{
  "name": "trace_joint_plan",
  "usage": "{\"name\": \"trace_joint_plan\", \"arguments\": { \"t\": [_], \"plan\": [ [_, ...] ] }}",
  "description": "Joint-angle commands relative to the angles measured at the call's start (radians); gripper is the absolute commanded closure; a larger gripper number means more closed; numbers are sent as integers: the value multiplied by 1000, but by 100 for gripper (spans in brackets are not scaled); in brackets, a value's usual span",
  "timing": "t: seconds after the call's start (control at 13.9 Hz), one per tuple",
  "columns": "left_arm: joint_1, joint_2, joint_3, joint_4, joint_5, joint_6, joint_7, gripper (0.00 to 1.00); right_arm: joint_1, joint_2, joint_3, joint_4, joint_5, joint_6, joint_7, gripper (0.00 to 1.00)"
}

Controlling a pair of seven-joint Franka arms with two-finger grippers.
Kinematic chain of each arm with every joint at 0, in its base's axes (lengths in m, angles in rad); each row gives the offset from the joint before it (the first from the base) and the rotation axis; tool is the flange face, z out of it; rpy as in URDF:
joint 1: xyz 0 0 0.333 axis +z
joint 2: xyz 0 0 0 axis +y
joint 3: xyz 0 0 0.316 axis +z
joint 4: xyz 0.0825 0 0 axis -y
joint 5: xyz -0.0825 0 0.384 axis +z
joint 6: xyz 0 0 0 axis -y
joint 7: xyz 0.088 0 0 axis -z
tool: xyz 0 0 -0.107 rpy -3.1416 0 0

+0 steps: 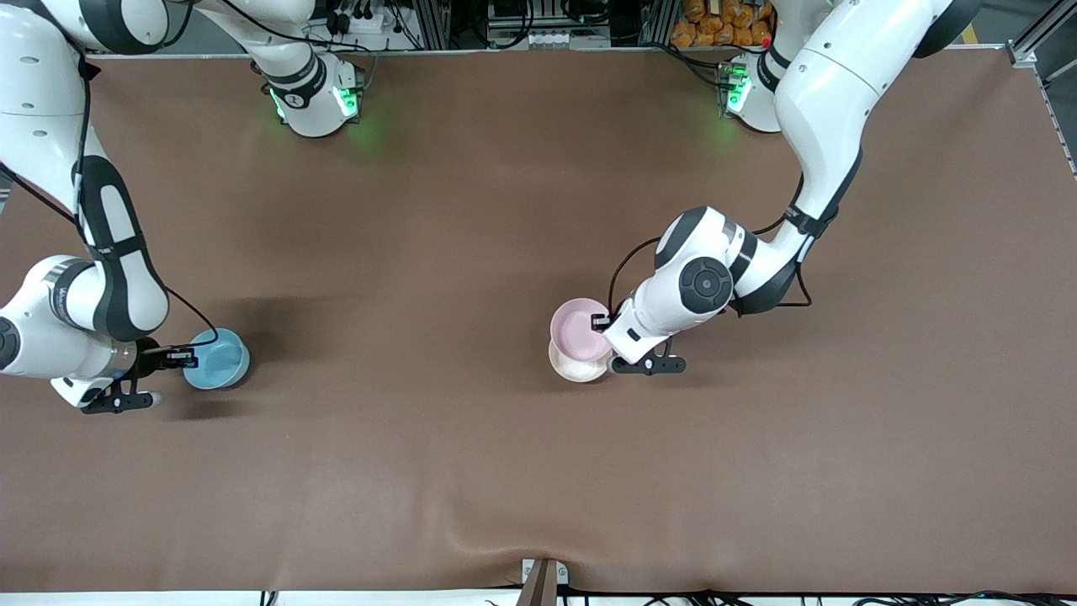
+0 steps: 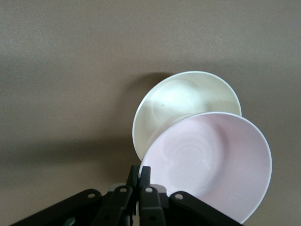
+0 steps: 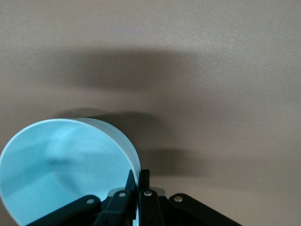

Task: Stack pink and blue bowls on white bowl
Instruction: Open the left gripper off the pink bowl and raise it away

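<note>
The pink bowl (image 1: 577, 328) is hanging off-centre over the white bowl (image 1: 578, 369). Next, my left gripper sets it inside the white bowl and moves away before my right gripper brings the blue bowl.
The pink bowl (image 1: 579, 328) is held by its rim in my left gripper (image 1: 601, 322), which is shut on it. It hangs just over the white bowl (image 1: 575, 362), which sits on the table near the middle and shows partly under it. In the left wrist view the pink bowl (image 2: 211, 165) overlaps the white bowl (image 2: 181, 101); my left gripper (image 2: 139, 175) pinches its rim. The blue bowl (image 1: 217, 359) is at the right arm's end of the table. My right gripper (image 1: 180, 357) is shut on its rim, as the right wrist view shows for the bowl (image 3: 66, 169) and gripper (image 3: 138, 179).
The brown table mat (image 1: 538, 471) has a raised wrinkle at the middle of the edge nearest the front camera. The two arm bases (image 1: 315, 101) stand along the edge farthest from the camera, with cables and equipment past them.
</note>
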Motion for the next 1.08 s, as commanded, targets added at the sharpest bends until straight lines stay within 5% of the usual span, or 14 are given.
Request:
{"name": "trace_joint_plan", "arguments": {
  "t": [0.0,0.22,0.5,0.65,1.01],
  "plan": [
    [-11,24,6,29,7,-8,-12,100,-3,-2,6,-8,11,18,-15,100],
    [-11,40,6,36,7,1,-12,99,3,-10,12,3,19,4,-9,100],
    [-3,31,8,56,5,2,-14,43,20,-49,23,3,126,-58,-4,100],
    [7,15,8,59,8,2,-8,0,38,-72,25,3,145,-95,49,100],
    [15,-130,63,61,132,-86,-4,0,136,-140,25,3,146,-166,256,100]
  ]
}}
